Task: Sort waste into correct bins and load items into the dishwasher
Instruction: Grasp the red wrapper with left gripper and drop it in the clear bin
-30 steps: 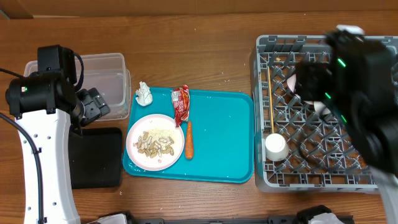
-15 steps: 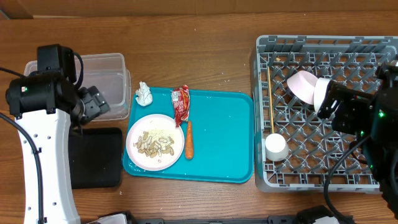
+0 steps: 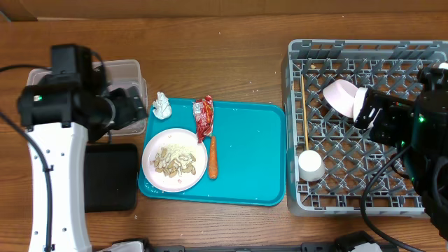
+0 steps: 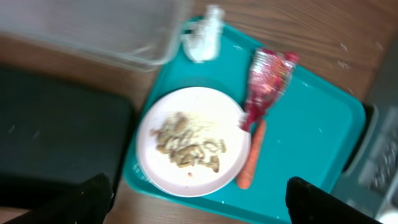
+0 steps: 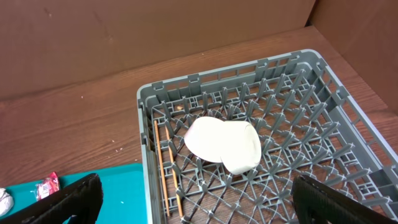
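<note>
The red wrapper (image 3: pixel 204 117) is far from my right gripper over the grey rack. My left gripper should therefore carry the wrapper to the nearby clear tub (image 3: pixel 126 75).
The white plate (image 3: pixel 175 159) with rice and food scraps (image 4: pixel 186 142) sits on the teal tray (image 3: pixel 248 157). Beside it lie the carrot (image 3: pixel 213 157) and the red wrapper (image 3: pixel 204 115). The tissue (image 3: pixel 162 106) lies at the tray's far-left corner. My left gripper (image 3: pixel 131 106) is open and empty, above the clear tub's (image 3: pixel 119 77) right edge, left of the tissue. The grey rack (image 3: pixel 364 52) holds two bowls (image 3: pixel 341 96) on their sides, the cup (image 3: pixel 310 165) and chopsticks (image 3: pixel 304 112). My right gripper (image 3: pixel 369 115) is open and empty over the rack, just right of the bowls (image 5: pixel 222 144).
The black tray (image 3: pixel 108 178) lies below the clear tub, left of the teal tray. The left wrist view shows the plate (image 4: pixel 165 180), carrot (image 4: pixel 252 158), wrapper (image 4: pixel 267 78) and tissue (image 4: pixel 204 40). The teal tray's right half is bare. A brown wall backs the table.
My right arm drew back to the right, off the bowls, which now lie in the rack. My left arm moved right, toward the teal tray.
</note>
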